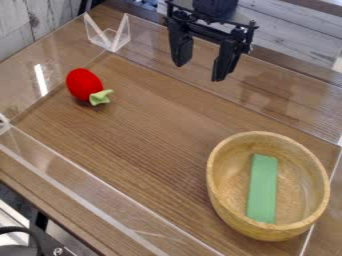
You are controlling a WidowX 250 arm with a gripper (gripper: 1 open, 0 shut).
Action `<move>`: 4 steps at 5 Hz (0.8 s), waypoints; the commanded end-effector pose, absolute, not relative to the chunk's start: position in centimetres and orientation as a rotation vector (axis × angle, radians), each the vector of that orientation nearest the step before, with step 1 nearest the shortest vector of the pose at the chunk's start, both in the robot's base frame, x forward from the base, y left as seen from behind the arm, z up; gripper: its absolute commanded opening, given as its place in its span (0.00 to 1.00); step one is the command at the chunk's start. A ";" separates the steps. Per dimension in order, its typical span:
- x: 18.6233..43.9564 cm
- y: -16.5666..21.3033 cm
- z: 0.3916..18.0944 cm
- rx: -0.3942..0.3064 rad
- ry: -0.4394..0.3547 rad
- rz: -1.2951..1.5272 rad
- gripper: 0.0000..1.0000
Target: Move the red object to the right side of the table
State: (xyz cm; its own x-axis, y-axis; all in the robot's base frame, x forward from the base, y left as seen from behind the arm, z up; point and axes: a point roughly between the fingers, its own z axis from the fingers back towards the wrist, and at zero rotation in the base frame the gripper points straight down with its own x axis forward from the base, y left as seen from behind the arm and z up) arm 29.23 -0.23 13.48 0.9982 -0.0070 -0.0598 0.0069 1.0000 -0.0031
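Note:
Open wood (127, 84) surrounds the red object. My open gripper should keep moving toward its rounded body (84, 82) and close once both fingers are on either side of that body.
The red object (86, 83), a small rounded toy fruit with a green leafy stem pointing right, lies on the left part of the brown wood-grain table (160, 130). My gripper (201, 63) hangs above the far middle of the table, well to the right of and behind the red object. Its two dark fingers (179, 50) point down and stand apart, open, with nothing between them.
A round wooden bowl (227, 152) holding a flat green block (263, 188) sits at the front right. Low clear acrylic walls (107, 32) edge the tabletop, with a clear corner piece at the back left.

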 end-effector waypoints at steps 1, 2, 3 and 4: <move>29.4 0.0 11.8 -0.006 0.093 -0.014 1.00; 28.1 3.7 10.9 0.002 0.097 -0.174 1.00; 26.8 8.7 10.2 0.015 0.094 -0.350 1.00; 26.6 12.4 10.5 0.029 0.085 -0.413 1.00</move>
State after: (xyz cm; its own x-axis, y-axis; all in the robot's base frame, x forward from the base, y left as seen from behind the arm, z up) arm 25.81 12.14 8.73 0.9114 -0.3905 -0.1302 0.3885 0.9205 -0.0412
